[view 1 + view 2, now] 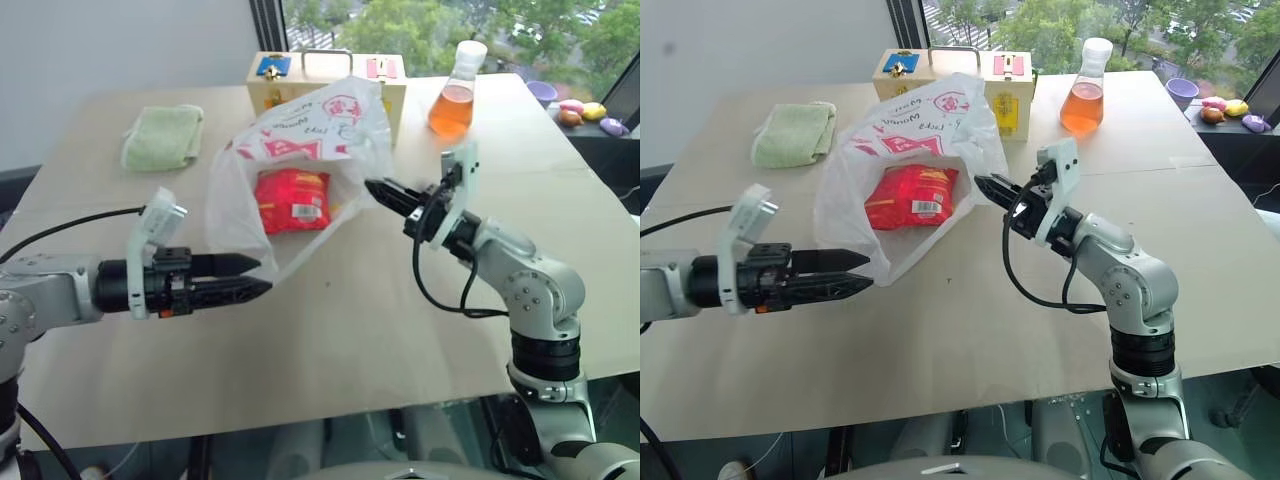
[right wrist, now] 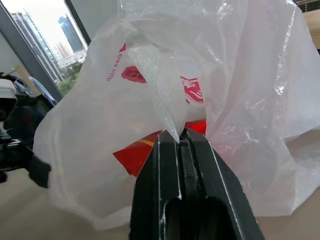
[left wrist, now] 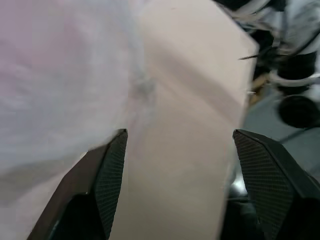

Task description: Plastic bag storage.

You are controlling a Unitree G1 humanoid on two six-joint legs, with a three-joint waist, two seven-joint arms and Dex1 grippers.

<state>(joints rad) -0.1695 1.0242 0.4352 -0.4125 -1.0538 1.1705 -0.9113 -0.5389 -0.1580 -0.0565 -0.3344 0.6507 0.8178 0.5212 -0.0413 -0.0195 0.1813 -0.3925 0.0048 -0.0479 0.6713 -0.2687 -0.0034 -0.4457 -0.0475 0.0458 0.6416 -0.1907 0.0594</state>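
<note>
The robot's left gripper should first pinch the bag's near edge (image 1: 282, 271), and both grippers should then lift the bag, because the red snack packet is at the plastic bag's gaping opening (image 1: 294, 204).
The plastic bag (image 1: 300, 140), translucent white with red print, lies bunched on the table with a red snack packet (image 1: 293, 200) showing through it. My right gripper (image 1: 372, 187) is shut on a twisted strip of the bag's right edge (image 2: 167, 107), lifting that side a little. My left gripper (image 1: 258, 277) stands open just off the bag's near-left edge, pointing right, with nothing between its fingers (image 3: 112, 170). In the left wrist view the bag's film (image 3: 60, 75) lies close beside that gripper.
A folded green cloth (image 1: 163, 136) lies at the back left. A wooden box with a handle (image 1: 325, 75) stands behind the bag, and a flask of orange liquid (image 1: 452, 100) to its right. Small coloured items (image 1: 580, 112) sit beyond the table's right edge.
</note>
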